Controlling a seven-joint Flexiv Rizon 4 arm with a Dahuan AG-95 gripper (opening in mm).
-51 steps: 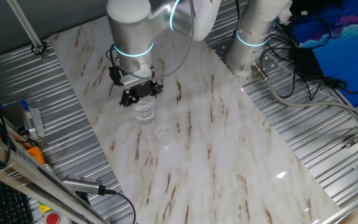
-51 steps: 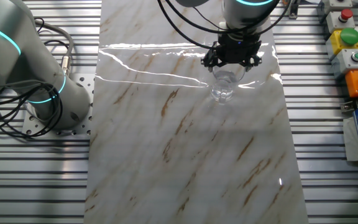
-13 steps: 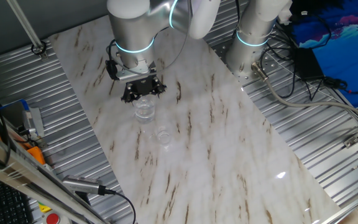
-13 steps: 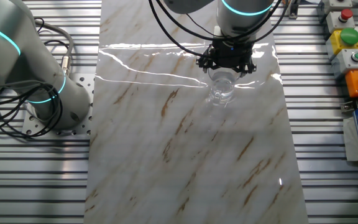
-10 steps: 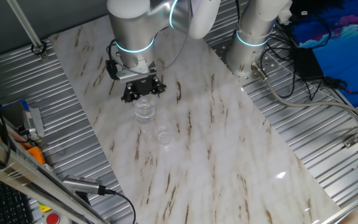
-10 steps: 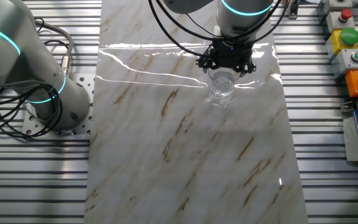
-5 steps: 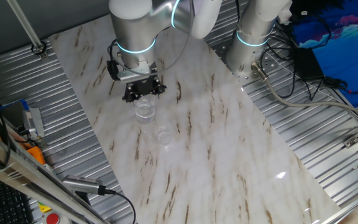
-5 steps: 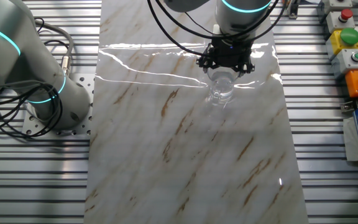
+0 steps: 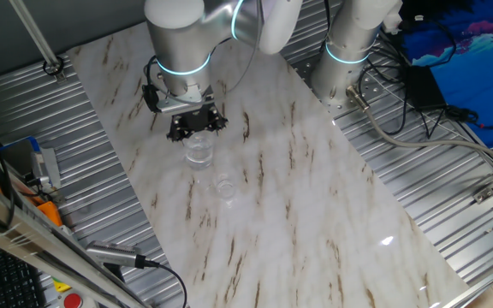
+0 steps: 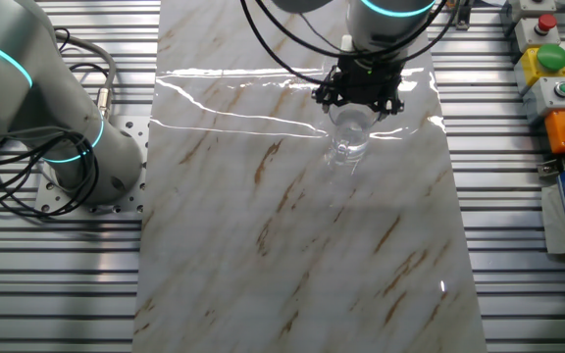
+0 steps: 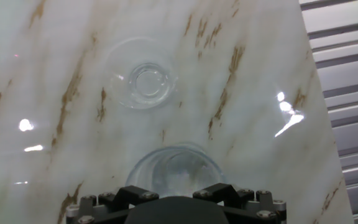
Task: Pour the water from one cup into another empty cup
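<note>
The larger clear tumbler (image 9: 198, 151) shows a bluish, swirling gleam (image 11: 178, 171) inside, so I expect the water to be in it when I pick it up and tip it.
The larger clear tumbler (image 9: 198, 152) stands upright on the marble table (image 9: 315, 214). It also shows in the hand view (image 11: 176, 169), at the bottom edge. The water is too clear to make out. The smaller glass cup (image 9: 224, 186) stands upright a short way beyond it; in the hand view (image 11: 145, 84) I see it from above. My gripper (image 9: 194, 125) hangs just above and behind the tumbler's rim, with its black jaws spread wide and holding nothing. In the other fixed view the gripper (image 10: 358, 94) sits over the tumbler (image 10: 351, 127).
A second grey robot arm base (image 10: 77, 157) stands beside the table. Ribbed metal decking (image 9: 75, 171) surrounds the marble top. A button box (image 10: 557, 69) and tools lie along one side, and cables (image 9: 400, 111) along another.
Over five seconds the gripper shifted slightly back over the tumbler. In the last second it barely moved. Both cups stand where they were.
</note>
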